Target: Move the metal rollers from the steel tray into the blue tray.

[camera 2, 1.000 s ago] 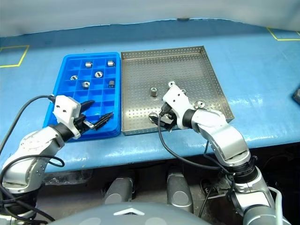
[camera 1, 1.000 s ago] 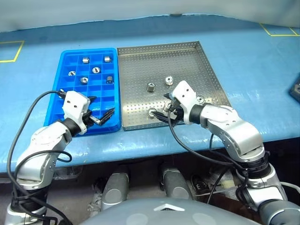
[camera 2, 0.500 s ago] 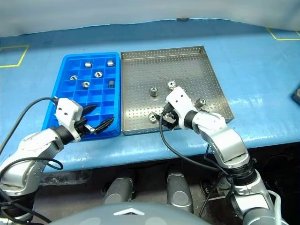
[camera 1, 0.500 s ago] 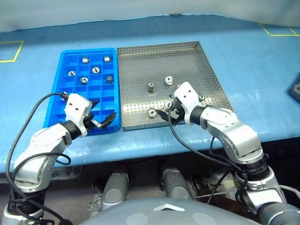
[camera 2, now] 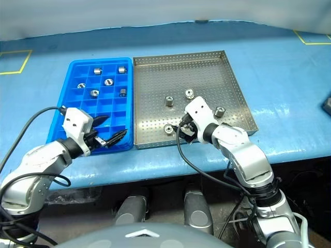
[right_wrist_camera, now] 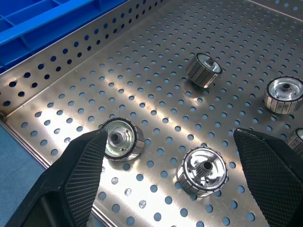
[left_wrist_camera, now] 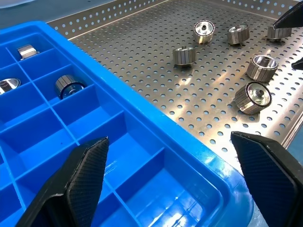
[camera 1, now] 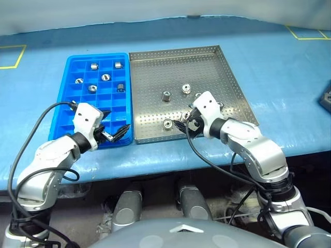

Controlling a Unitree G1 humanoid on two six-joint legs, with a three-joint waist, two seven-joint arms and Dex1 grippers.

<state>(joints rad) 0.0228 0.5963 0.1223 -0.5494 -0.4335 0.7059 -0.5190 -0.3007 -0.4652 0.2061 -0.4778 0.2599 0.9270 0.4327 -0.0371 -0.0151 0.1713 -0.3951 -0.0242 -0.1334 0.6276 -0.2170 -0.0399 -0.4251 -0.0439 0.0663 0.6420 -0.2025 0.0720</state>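
The middle roller point(camera 1: 166, 96) nearest the blue tray lies free of its neighbours, so my open left gripper should keep moving until its fingers surround that roller's sides.
The steel tray point(camera 1: 207, 67) lies on the blue table with several metal rollers loose on its perforated floor, among them one point(camera 1: 166, 95) near the middle and one point(camera 1: 167, 123) by the front rim. The blue tray point(camera 1: 77, 101) sits against its left side and holds several rollers point(camera 1: 105, 77) in its far cells. My right gripper point(camera 1: 185, 121) hovers open just above the steel tray's front part, with two rollers point(right_wrist_camera: 122, 144) point(right_wrist_camera: 202, 171) lying between its spread fingers point(right_wrist_camera: 71, 189). Over the blue tray's near right corner my left gripper point(camera 1: 115, 125) stands open and empty.
The table's front edge runs just in front of both hands. Yellow tape marks point(camera 1: 13, 57) point(camera 1: 307, 33) lie at the far left and far right of the table. A dark object point(camera 1: 327, 98) sits at the right edge. Black cables hang from both wrists.
My right gripper has swung slightly to the right, away from the roller by the front rim. The left arm has shifted slightly to the right and toward the front, and the rollers in the blue tray have kept still.
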